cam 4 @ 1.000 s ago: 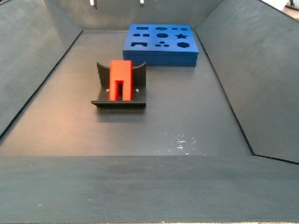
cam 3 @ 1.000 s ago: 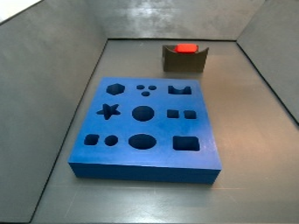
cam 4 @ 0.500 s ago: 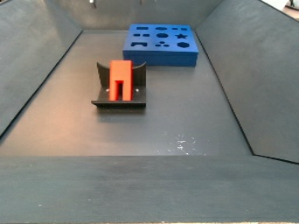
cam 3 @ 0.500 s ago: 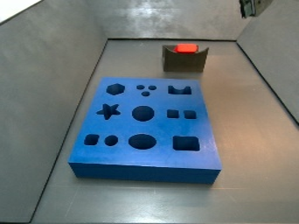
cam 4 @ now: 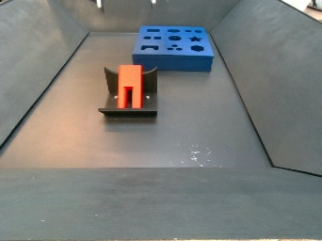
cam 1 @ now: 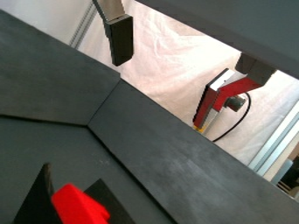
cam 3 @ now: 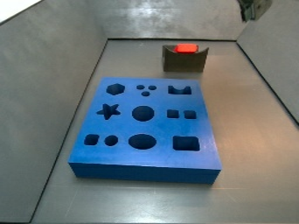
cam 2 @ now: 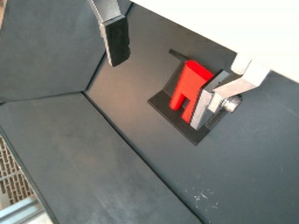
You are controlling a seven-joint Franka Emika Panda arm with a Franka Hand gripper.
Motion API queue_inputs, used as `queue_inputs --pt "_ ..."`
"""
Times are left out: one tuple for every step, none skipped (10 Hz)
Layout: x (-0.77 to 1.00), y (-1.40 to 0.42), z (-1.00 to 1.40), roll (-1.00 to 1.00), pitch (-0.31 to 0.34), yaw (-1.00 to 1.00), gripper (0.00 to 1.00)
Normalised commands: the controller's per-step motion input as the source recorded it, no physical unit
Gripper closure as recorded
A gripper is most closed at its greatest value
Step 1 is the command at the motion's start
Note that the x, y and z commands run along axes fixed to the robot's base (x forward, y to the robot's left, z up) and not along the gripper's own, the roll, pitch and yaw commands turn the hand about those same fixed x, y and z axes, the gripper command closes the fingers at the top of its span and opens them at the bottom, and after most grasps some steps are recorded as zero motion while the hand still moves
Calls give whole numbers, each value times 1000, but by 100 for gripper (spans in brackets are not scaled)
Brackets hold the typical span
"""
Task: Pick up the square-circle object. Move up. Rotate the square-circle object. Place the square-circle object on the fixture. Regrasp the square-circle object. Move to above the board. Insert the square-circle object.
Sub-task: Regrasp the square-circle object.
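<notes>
A square hole is next to a round hole, so the square-circle object (cam 3: 187,49) should show separate legs when I lift it.
The square-circle object (cam 3: 184,48) (cam 4: 130,83) is a small red block standing upright in the dark fixture (cam 3: 184,62) (cam 4: 128,112), past the far end of the blue board (cam 3: 146,127) (cam 4: 174,47). My gripper (cam 3: 250,9) is high up at the corner of a side view, well above the floor. In both wrist views the gripper (cam 1: 162,91) (cam 2: 162,87) is open, with nothing between its flat fingers (cam 2: 114,39). Beyond the fingers, a wrist view shows the red block (cam 2: 187,85) in the fixture (cam 2: 166,101), and it also shows in the other (cam 1: 79,203).
Sloping grey walls (cam 3: 47,87) (cam 4: 251,85) close in the floor on both sides. White sheeting (cam 1: 176,61) hangs beyond the enclosure's edge.
My gripper has come into the top right corner of a side view, where it was absent a second ago. The red block, fixture and board have not moved.
</notes>
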Motion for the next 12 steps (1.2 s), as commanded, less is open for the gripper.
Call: queue_inputs --pt "48 69 -1000 86 -145 62 0" --pt "51 62 -1000 63 -152 18 0" --pt "52 61 -1000 55 -143 -21 0" --pt "53 57 -1000 53 -134 -43 0" --pt "54 54 -1000 52 -116 -60 0" --pt "56 52 -1000 51 -98 -72 0" --pt "58 47 -1000 51 -79 -74 0" --pt "63 44 -1000 51 -51 -75 0" --pt "70 36 -985 45 -31 -68 0" --pt "66 22 -826 49 -8 -57 0" --pt "67 11 -623 55 18 -39 0" --pt "70 5 -526 55 30 -28 0"
